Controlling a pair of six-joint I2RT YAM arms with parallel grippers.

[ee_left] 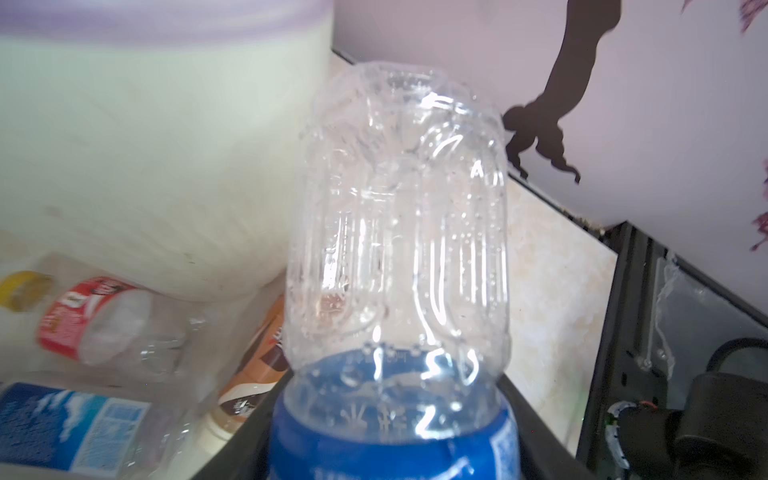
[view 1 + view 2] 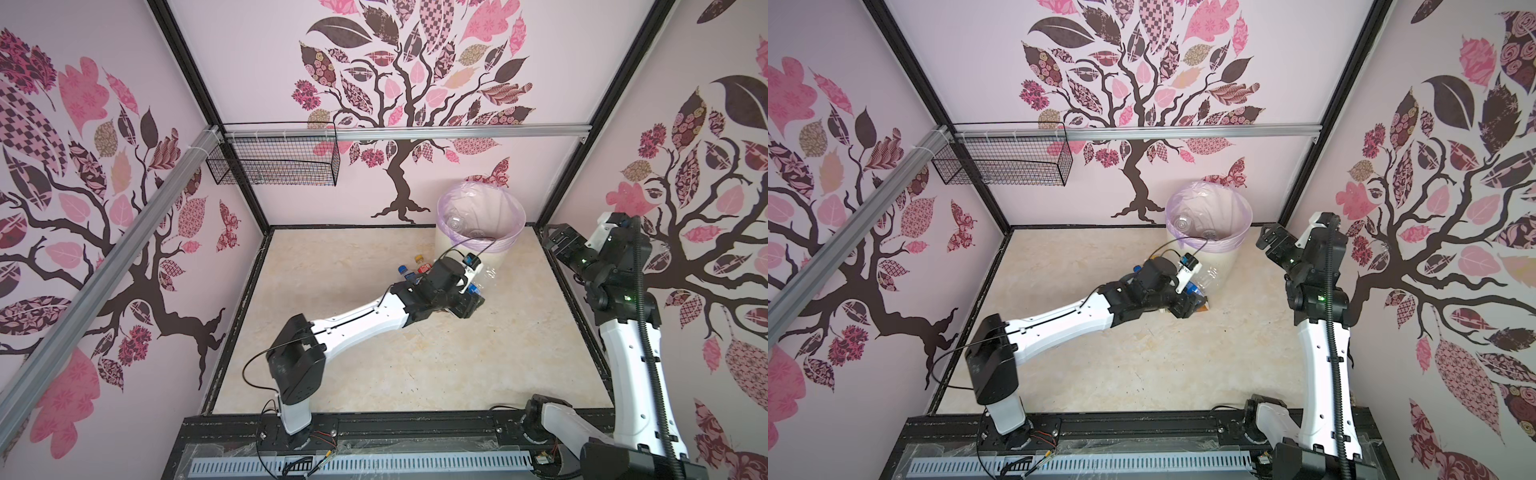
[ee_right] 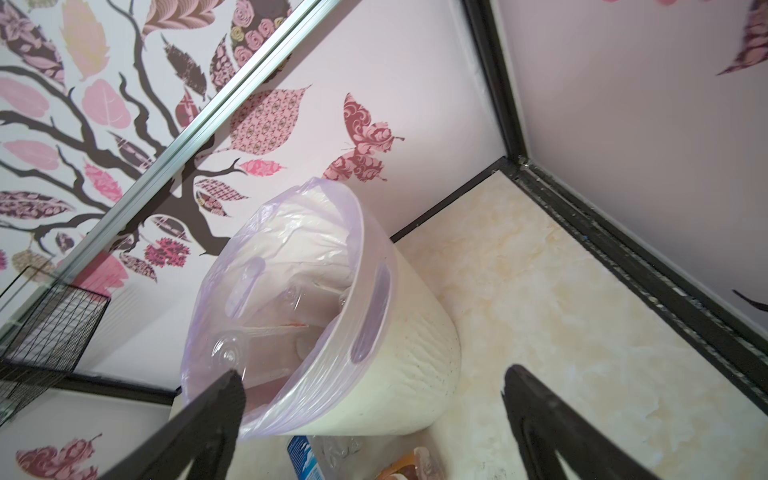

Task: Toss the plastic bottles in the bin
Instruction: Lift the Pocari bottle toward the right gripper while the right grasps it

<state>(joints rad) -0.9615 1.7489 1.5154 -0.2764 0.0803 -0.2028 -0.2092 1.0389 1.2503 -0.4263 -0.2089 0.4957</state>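
The clear bottle's blue label (image 1: 393,449) is in my left gripper, low beside the bin's side, so next my right gripper grabs the bottle's free base (image 1: 400,84) and puts the bottle in the bin.
My left gripper (image 2: 471,293) (image 1: 392,432) is shut on a clear plastic bottle (image 1: 399,228) (image 2: 492,275), its jaws clamped on the blue label. The bottle's base points away from the wrist, close beside the lower wall of the bin (image 1: 145,145). The bin (image 2: 500,257) (image 2: 1225,262) (image 3: 415,353) is cream-white with a lilac liner and stands at the back right of the floor. A clear bottle (image 2: 455,222) (image 3: 232,349) lies inside it. More bottles lie at the bin's foot: a red-labelled one (image 1: 95,320), a blue-labelled one (image 1: 62,428) and a brown-orange one (image 1: 266,357). My right gripper (image 2: 559,239) (image 3: 374,382) hangs open and empty, raised beside the bin.
A black wire basket (image 2: 274,162) hangs on the rail at the back left wall. Black frame edges border the marbled floor (image 2: 415,365). My left arm stretches across the middle of the floor toward the bin.
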